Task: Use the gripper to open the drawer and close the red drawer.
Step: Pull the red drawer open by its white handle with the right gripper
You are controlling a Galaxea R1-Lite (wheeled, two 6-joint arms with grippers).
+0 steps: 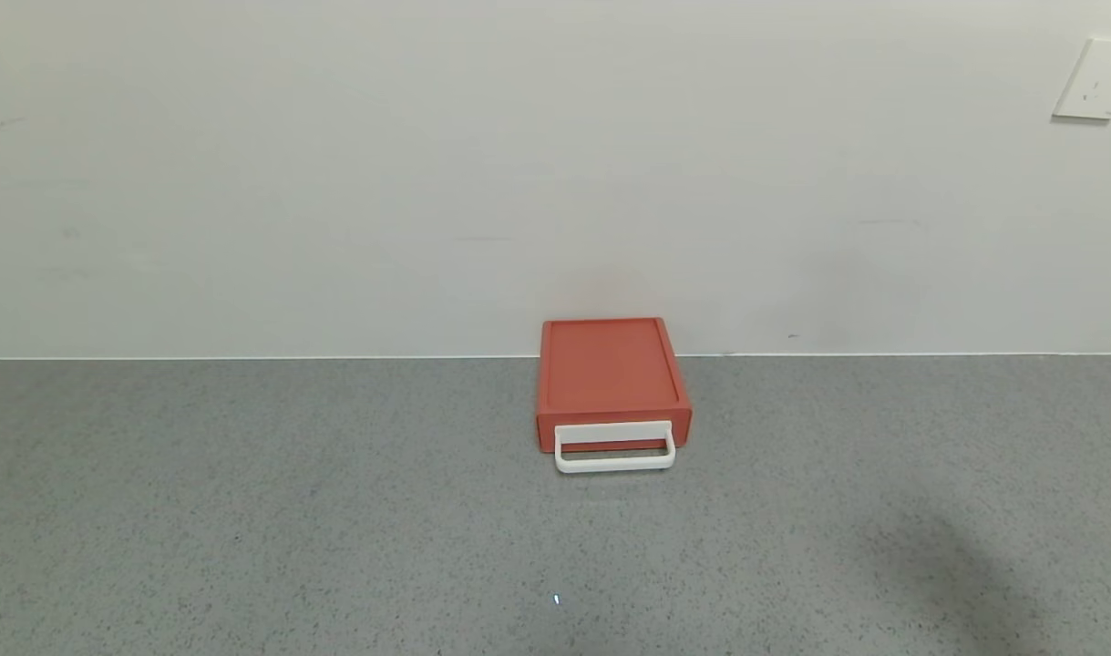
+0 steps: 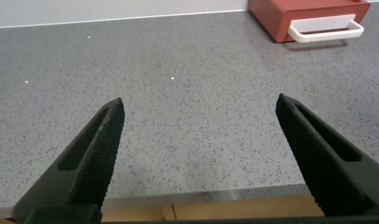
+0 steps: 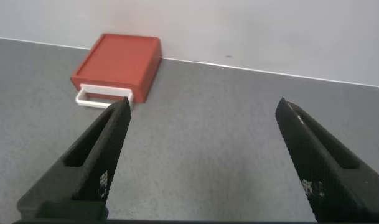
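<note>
The tray [image 1: 614, 416] will slide straight out and the box will stay in place when I pull, because the white loop handle [image 1: 614, 465] sticks out from the box's front side.
The orange-red drawer box [image 1: 610, 374] sits on the grey counter against the white wall, at the middle of the head view. Its tray is pushed in and its white loop handle [image 1: 614, 448] faces me. Neither arm shows in the head view. My left gripper [image 2: 200, 102] is open and empty over the counter's near edge, with the drawer [image 2: 301, 12] far off. My right gripper [image 3: 203, 102] is open and empty above the counter, and the drawer [image 3: 121, 59] with its handle [image 3: 93, 97] lies ahead of it at a distance.
The grey speckled counter [image 1: 245, 510] ends at a white wall. A white wall socket [image 1: 1097, 80] is at the upper right. The counter's front edge with wood below [image 2: 226, 208] shows in the left wrist view. A soft shadow [image 1: 938, 565] lies on the counter at the right.
</note>
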